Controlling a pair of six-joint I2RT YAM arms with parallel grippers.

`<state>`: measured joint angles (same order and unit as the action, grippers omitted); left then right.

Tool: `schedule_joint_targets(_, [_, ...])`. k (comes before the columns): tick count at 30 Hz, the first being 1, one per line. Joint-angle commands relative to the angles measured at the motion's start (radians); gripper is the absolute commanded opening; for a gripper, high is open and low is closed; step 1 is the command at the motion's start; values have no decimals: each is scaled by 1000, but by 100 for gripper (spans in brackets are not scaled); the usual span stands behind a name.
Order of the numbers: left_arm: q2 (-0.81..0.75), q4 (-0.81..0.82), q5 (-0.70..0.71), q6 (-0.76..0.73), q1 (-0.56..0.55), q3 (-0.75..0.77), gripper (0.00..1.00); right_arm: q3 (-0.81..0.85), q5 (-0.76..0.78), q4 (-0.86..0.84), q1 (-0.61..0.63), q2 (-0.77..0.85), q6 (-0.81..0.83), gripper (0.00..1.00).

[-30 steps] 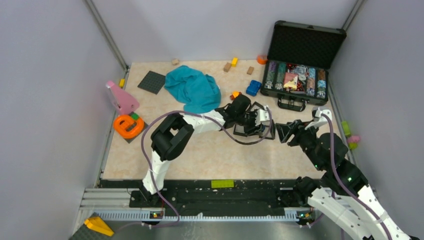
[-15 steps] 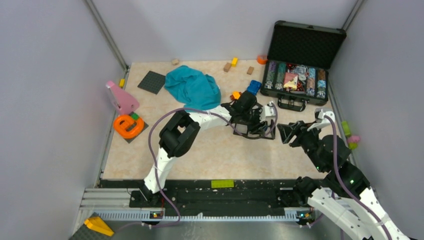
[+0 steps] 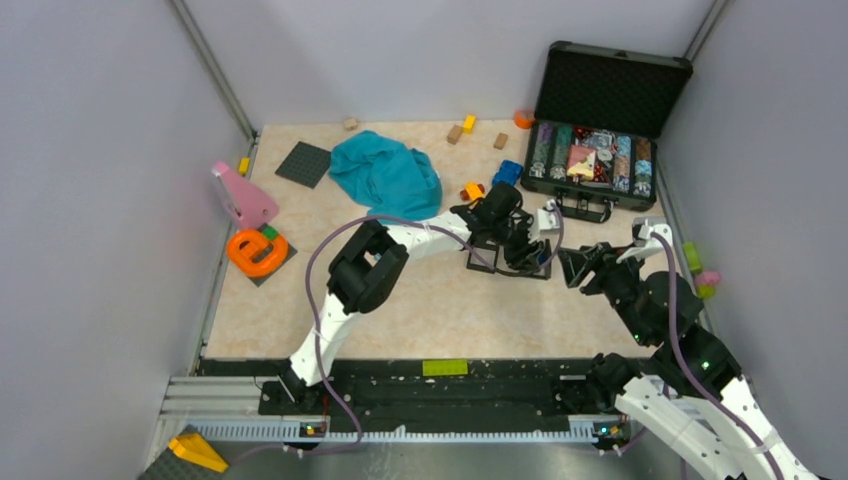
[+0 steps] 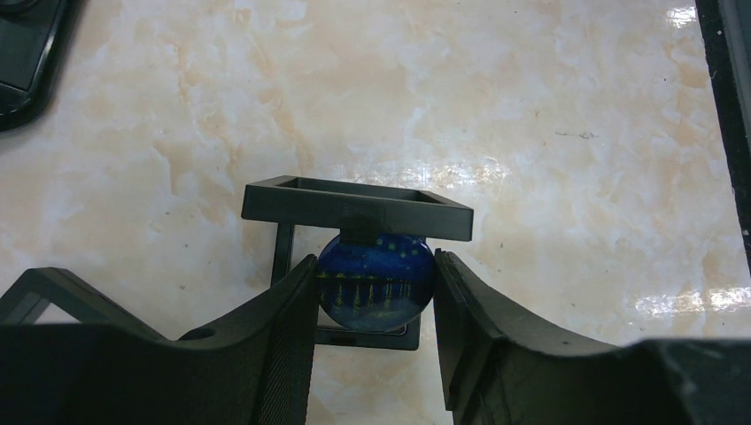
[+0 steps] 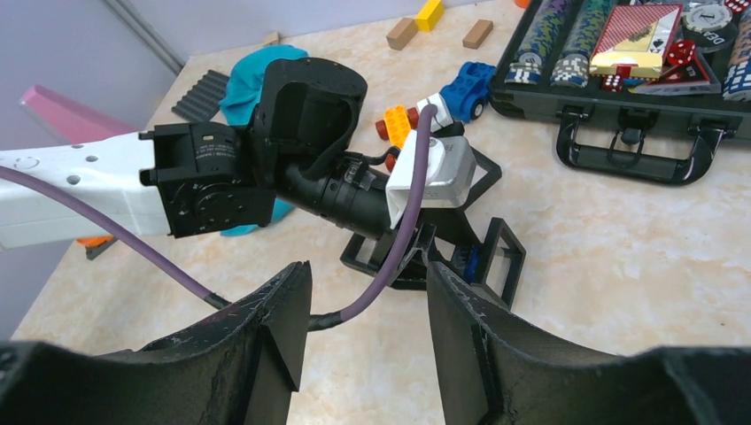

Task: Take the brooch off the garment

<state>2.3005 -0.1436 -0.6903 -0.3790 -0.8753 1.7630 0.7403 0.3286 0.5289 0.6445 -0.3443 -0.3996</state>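
Note:
The brooch overhangs the black frame's side (image 4: 424, 301), so my left gripper should open and push the brooch toward the frame's middle (image 4: 349, 282) with a single finger.
The brooch (image 4: 375, 279) is a small round dark-blue piece with yellow marks. My left gripper (image 4: 375, 297) is shut on it, one finger on each side. It hangs just above the table, against the edge of a black square frame (image 4: 354, 200). In the top view the left gripper (image 3: 530, 255) is over the black frames (image 3: 495, 262), well right of the teal garment (image 3: 385, 175). A blue sliver of the brooch (image 5: 469, 259) shows in the right wrist view. My right gripper (image 3: 572, 265) is open and empty, just right of the frames.
An open black case (image 3: 595, 160) of chips and dice stands at the back right. A blue toy car (image 3: 505, 173) and small bricks lie near the garment. A dark grey plate (image 3: 302, 163), a pink piece (image 3: 240, 195) and an orange ring (image 3: 256, 250) are at the left.
My left gripper has moved right and a little back over the black frames, its forearm stretching out. The right gripper has stayed almost still.

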Motion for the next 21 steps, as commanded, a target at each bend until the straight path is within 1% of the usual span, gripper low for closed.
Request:
schedule_joint_targets(1, [11,8,-37,41,-6,42,48,40,13,3,-7,17,19,52])
schedule_joint_targets(11, [41,13,-33,72,-7,58,50,42,9,4,-6,19,14,52])
schedule_joint_targets(18, [43,16,-11,65,-7,46,50,40,7,4,-6,17,11,52])
schedule_joint_targets(21, [30,53,12,69,-7,14,54,36,5,1,-6,17,7,52])
